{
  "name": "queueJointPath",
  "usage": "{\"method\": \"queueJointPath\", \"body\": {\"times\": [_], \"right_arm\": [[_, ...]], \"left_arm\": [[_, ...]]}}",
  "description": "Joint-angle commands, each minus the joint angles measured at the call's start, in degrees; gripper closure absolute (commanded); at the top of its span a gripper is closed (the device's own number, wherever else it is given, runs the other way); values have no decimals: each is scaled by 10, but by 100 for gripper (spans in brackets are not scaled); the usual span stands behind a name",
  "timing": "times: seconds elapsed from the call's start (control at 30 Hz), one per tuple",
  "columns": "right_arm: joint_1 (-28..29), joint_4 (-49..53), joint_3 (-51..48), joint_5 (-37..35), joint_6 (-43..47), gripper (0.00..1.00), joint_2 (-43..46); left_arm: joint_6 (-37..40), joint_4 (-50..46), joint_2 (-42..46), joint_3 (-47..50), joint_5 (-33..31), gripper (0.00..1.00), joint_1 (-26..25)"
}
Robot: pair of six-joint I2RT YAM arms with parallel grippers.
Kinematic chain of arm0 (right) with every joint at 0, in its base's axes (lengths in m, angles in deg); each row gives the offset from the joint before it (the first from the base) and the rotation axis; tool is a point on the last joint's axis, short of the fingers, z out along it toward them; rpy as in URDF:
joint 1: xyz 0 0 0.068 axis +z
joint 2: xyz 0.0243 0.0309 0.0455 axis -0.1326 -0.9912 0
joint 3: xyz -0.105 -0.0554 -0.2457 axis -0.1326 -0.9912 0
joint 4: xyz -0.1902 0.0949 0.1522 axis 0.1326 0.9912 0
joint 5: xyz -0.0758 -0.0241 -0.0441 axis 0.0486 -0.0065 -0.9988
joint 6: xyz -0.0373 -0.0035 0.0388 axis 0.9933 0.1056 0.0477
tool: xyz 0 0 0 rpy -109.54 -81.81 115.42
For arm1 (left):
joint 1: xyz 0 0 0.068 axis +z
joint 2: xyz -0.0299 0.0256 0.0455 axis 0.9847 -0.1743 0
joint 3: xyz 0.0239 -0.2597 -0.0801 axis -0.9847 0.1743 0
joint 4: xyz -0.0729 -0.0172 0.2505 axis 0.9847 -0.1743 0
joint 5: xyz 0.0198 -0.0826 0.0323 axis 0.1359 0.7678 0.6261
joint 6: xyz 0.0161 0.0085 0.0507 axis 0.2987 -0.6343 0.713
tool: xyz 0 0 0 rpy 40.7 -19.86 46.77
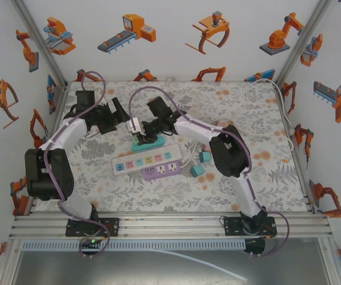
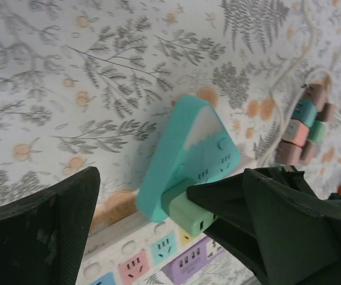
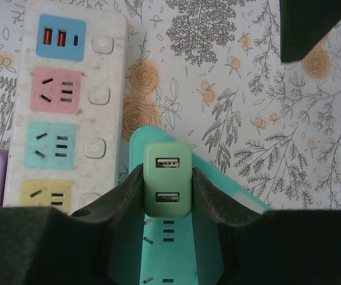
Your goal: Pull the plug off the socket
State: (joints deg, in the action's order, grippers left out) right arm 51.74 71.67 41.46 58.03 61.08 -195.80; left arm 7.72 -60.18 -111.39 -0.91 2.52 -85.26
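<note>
My right gripper is holding the plug, but the socket lies free beneath it (image 2: 211, 146), so next my left gripper grabs the socket's side (image 2: 169, 145) before I pull the plug.
A pale green USB plug (image 3: 168, 163) sits in the face of a teal triangular socket (image 3: 176, 264) lying on the patterned table. My right gripper (image 3: 168, 190) is shut on the plug, one finger pressed to each side. The left wrist view has the plug (image 2: 191, 217) still against the teal socket (image 2: 182, 148), with a black finger (image 2: 230, 199) on it. My left gripper (image 2: 170, 196) is open, its fingers wide apart and touching nothing, just back-left of the socket. From above, the right gripper (image 1: 148, 129) is over the socket (image 1: 148, 143), and the left gripper is apart from it, back-left of the socket.
A white power strip (image 1: 144, 161) with coloured outlets and a purple strip (image 1: 166, 169) lie just in front of the socket. Two teal cubes (image 1: 198, 170) sit to the right. A stack of coloured adaptors (image 2: 304, 127) and a white cable (image 1: 289, 122) lie farther right.
</note>
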Motion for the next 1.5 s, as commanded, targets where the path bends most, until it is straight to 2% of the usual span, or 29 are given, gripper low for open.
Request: {"method": "queueJointPath", "body": {"times": [0.0, 0.1, 0.17, 0.3, 0.4, 0.5, 0.67, 0.8, 0.9, 1.0, 1.1, 1.2, 1.37, 1.43, 1.47], "right_arm": [[-5, 20, 24, 27, 29, 73, 35], [-9, 20, 20, 37, 32, 73, 53], [-10, 12, 12, 38, 32, 74, 67], [-14, -35, -9, 41, 11, 74, 91], [-17, -97, -24, 46, -26, 74, 105], [-18, -149, -32, 54, -65, 74, 115], [-19, -156, -26, 53, -72, 75, 118], [-21, -160, -18, 42, -79, 75, 116], [-23, -165, -12, 35, -86, 76, 112], [-25, -179, -7, 36, -110, 76, 110], [-31, -217, -6, 49, -172, 76, 111], [-35, -240, -12, 52, -202, 76, 115], [-40, -248, -27, 42, -205, 77, 130], [-43, -252, -33, 39, -205, 77, 138], [-45, -253, -36, 37, -206, 77, 141]], "left_arm": [[-34, 52, -18, 13, 104, 3, 0], [-67, 94, -31, 16, 174, 3, -1], [-88, 119, -38, 19, 198, 3, -2], [-100, 112, -57, 12, 220, 3, -7], [-100, 92, -63, 7, 208, 1, -8], [-106, 98, -63, 8, 210, 14, -8], [-127, 137, -63, 14, 237, 34, -8], [-139, 159, -64, 23, 264, 45, -8], [-138, 159, -66, 26, 272, 48, -9], [-105, 135, -67, 22, 271, 48, -9], [-32, 52, -69, 3, 248, 48, -11], [23, -6, -69, -11, 235, 56, -12], [68, -43, -63, -19, 214, 63, -12], [90, -71, -63, -27, 186, 72, -12], [102, -85, -63, -31, 173, 73, -12]]}}
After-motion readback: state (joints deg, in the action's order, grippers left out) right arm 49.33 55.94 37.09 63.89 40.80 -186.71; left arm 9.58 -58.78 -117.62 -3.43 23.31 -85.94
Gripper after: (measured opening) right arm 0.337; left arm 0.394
